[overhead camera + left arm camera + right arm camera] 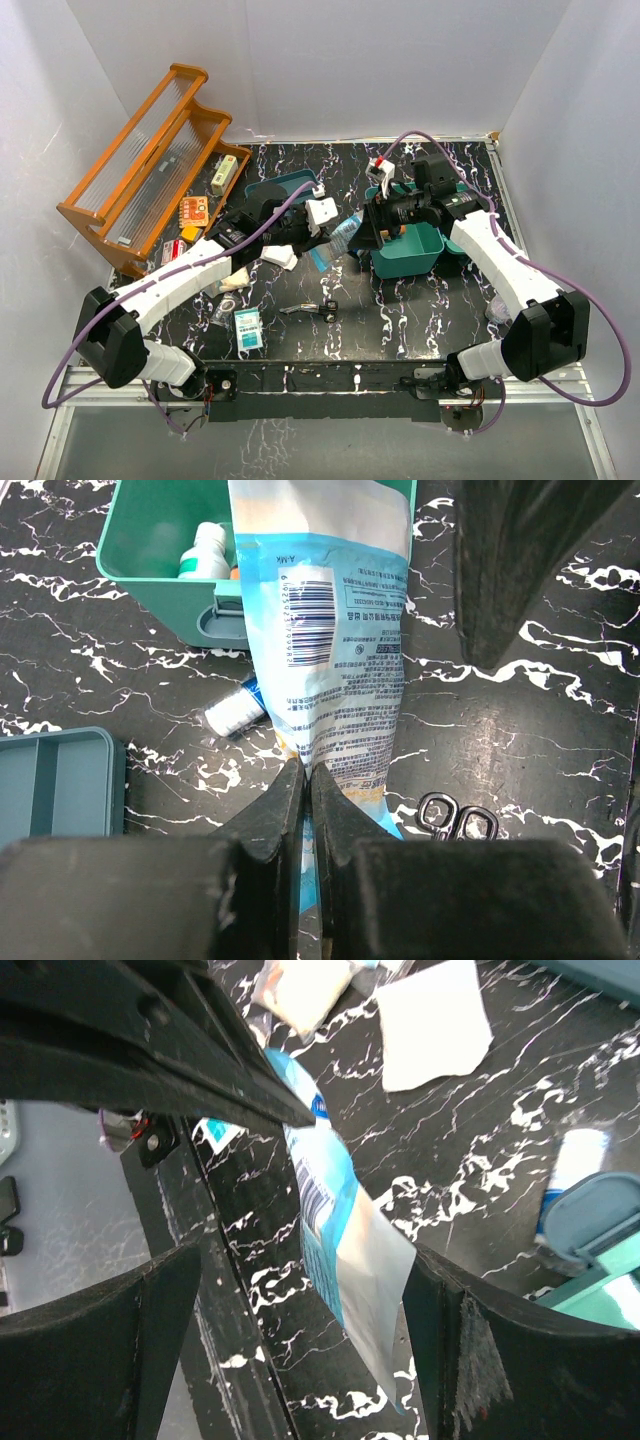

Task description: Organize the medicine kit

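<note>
The foil pouch is in my left gripper, short of the medicine kit. Next, my right gripper grabs its loose end and puts the pouch inside the kit.
The medicine kit, a teal-green box, stands open right of centre; in the left wrist view a white bottle lies inside it. My left gripper is shut on the lower end of a blue-and-white foil pouch and holds it above the table, its far end at the kit's rim. The pouch hangs between the two grippers. My right gripper is open, its fingers either side of the pouch's free end without gripping it. In the top view it is at the kit's left edge.
A blue-grey tray lies behind the left gripper. An orange wooden rack stands far left with small boxes beside it. Scissors, a teal packet, a white packet and a small tube lie on the table.
</note>
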{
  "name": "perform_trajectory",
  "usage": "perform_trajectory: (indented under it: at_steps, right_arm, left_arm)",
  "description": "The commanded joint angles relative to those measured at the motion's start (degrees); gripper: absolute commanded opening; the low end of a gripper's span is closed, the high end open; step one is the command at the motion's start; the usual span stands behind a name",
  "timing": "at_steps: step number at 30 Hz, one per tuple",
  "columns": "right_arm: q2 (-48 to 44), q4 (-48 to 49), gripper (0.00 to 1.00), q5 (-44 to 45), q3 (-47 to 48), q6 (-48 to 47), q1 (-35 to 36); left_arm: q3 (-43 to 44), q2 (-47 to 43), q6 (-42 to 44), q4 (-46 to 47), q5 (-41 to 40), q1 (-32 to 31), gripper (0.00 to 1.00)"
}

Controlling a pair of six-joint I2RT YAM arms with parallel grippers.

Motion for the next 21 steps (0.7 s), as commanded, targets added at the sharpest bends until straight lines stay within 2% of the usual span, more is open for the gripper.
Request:
perform_trajectory:
  at_steps: [1,7,12,14,16,18,21]
  right_arm:
    - [-3.11,0.57,0.75,-4.54,-1.96,-3.07,0.0]
    - [-2.77,5.28,0.46,-7.61,-2.97,0.32,-0.05]
    - [-2.71,7.69,0.29,-8.37,-3.18,1.96,-0.01]
    - [-2.7,8.12,0.29,-8.47,-3.37,2.38,0.0]
    - [-2.71,8.58,0.43,-7.6,-3.51,3.3,0.0]
    - [-2.51,8.68,0.52,-6.85,-3.26,4.27,0.0]
    - [-2.16,9.51,0.58,-5.86,-3.06,5.41,0.0]
  left_arm:
    - [2.43,-3.47,-0.12,1.79,2.71,0.04,0.0]
    - [2.28,-3.76,-2.27,2.5,4.03,0.04,0.0]
    - [0.81,-4.5,-3.0,2.82,3.64,0.04,0.05]
    - [0.53,-4.98,-3.26,3.42,3.44,0.04,0.06]
    - [0.3,-5.08,-3.12,3.65,3.17,0.05,0.07]
    - [0.24,-5.06,-2.95,3.45,3.15,0.04,0.06]
    - [0.33,-5.08,-2.52,2.95,3.02,0.06,0.05]
